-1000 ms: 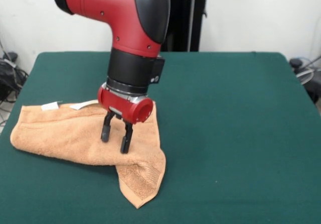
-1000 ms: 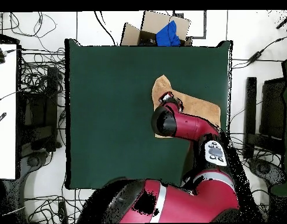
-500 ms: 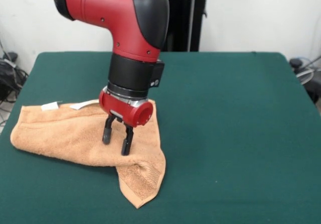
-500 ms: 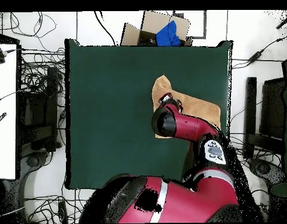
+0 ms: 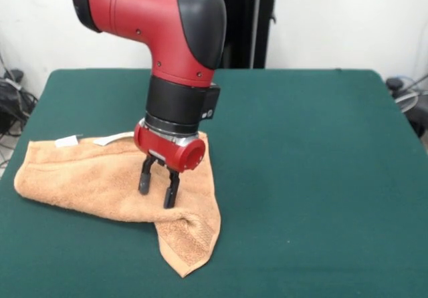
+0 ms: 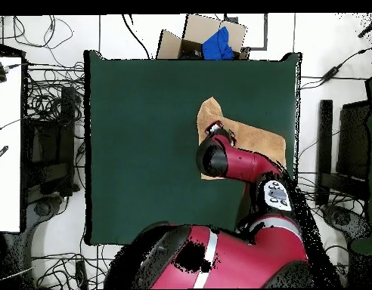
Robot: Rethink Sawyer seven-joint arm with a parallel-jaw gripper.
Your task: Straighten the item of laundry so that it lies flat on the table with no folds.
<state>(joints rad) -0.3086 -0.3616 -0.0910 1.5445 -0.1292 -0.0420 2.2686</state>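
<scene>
The towel's near corner [image 5: 184, 248] sticks out under the towel's upper layer. So the whole orange-tan towel [image 5: 93, 181] should slide along and keep its fold when I pull it.
The orange-tan towel, the item of laundry [image 5: 93, 178] [image 6: 257, 140], lies on the dark green table [image 5: 301, 158] [image 6: 144, 136] at the front view's left. One corner is folded and trails toward the near edge. Small white tags [image 5: 67, 140] show at its far edge. My gripper [image 5: 156, 187] hangs open just above the towel's right part, with nothing between its fingers. In the overhead view the arm [image 6: 219, 158] hides the gripper and part of the towel.
A cardboard box with blue cloth [image 6: 212, 41] sits beyond the table's far edge in the overhead view. Cables lie on the floor around the table. A white desk [image 6: 6, 143] stands at the left.
The gripper has shifted slightly right and a little lower over the towel. The towel has not moved.
</scene>
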